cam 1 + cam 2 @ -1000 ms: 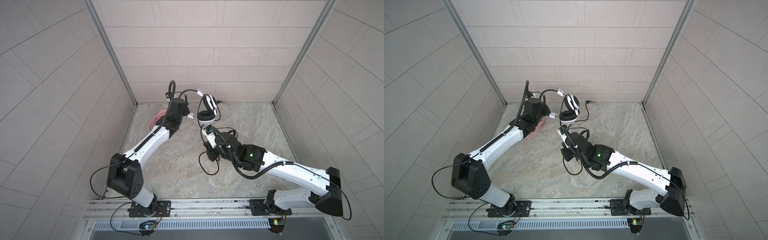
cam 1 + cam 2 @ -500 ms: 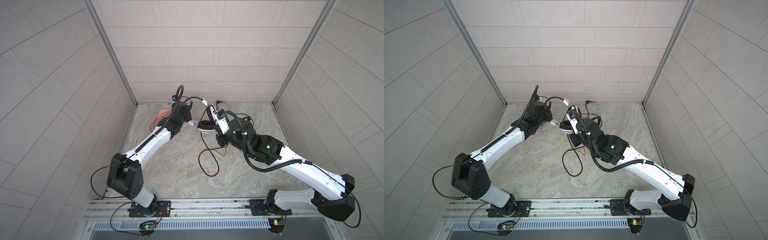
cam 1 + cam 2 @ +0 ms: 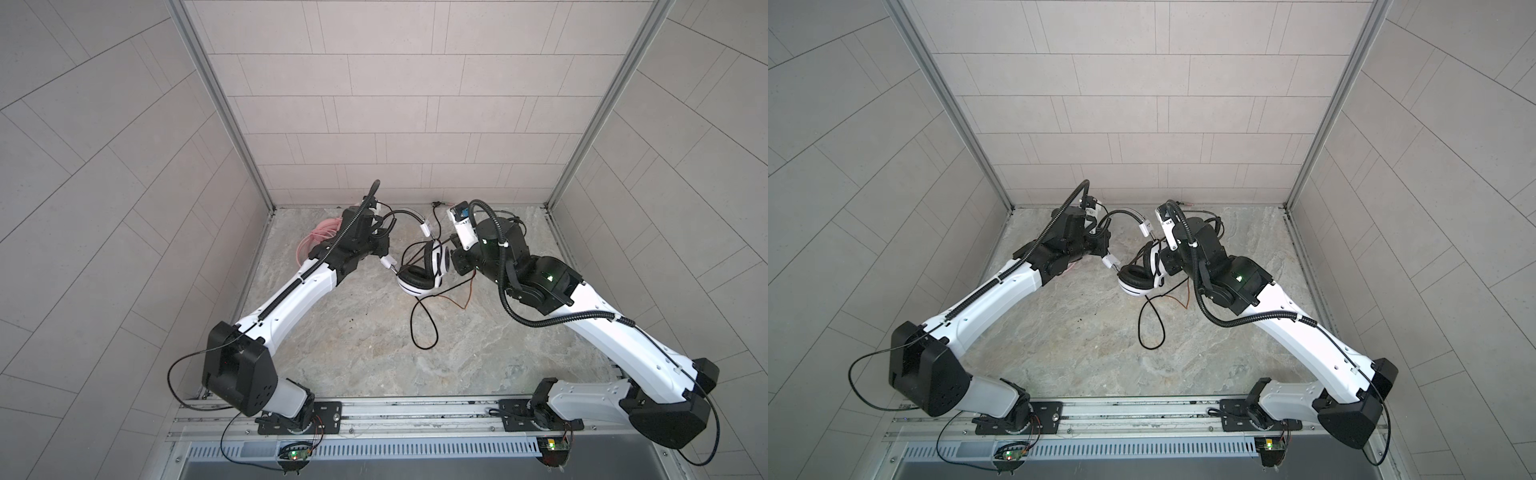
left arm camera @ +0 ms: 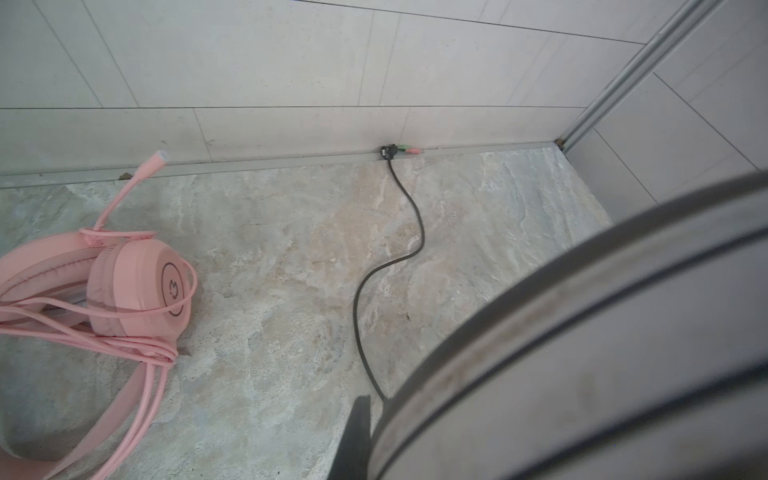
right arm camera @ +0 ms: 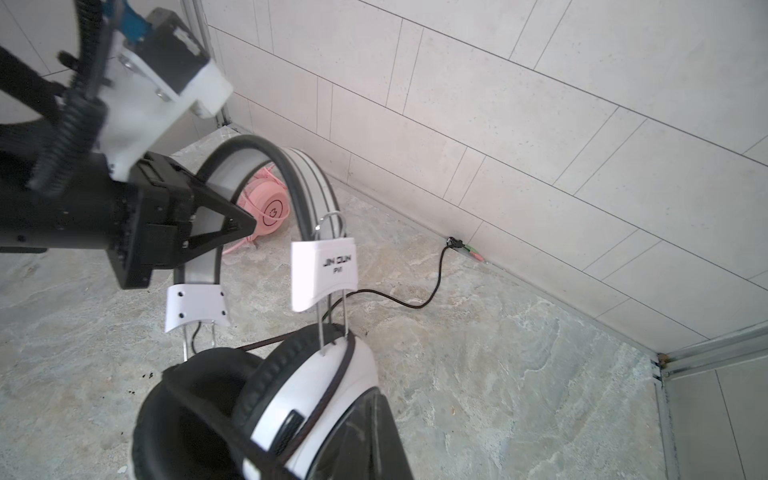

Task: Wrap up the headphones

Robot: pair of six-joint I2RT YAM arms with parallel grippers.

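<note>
The black cable runs across both earcups (image 5: 214,424), so the robot's right gripper should keep pulling it past the outer earcup (image 5: 316,404) and let go of it there.
The white-and-black striped headphones (image 3: 419,279) (image 3: 1134,283) hang above the floor in both top views. My left gripper (image 3: 385,257) (image 3: 1105,258) (image 5: 246,224) is shut on their headband (image 4: 582,332) just above one slider. My right gripper (image 3: 455,262) (image 3: 1169,266) is shut close against the outer earcup (image 5: 324,399), apparently on the black cable (image 5: 332,386) that crosses that cup. More of this cable lies in a loop on the floor (image 3: 424,328), and its plug (image 4: 390,151) rests at the back wall. The pink headphones (image 4: 133,286) (image 3: 316,232) lie at the back left, their cable coiled round them.
Tiled walls close in the back and both sides of the stone floor (image 3: 374,345). A thin brown wire (image 3: 465,300) lies under my right wrist. The pink headset's microphone boom (image 4: 143,172) points toward the back wall.
My right arm has swung from the front middle up and back, to the right of the striped headphones, drawing the cable with it. The headphones now hang lower.
</note>
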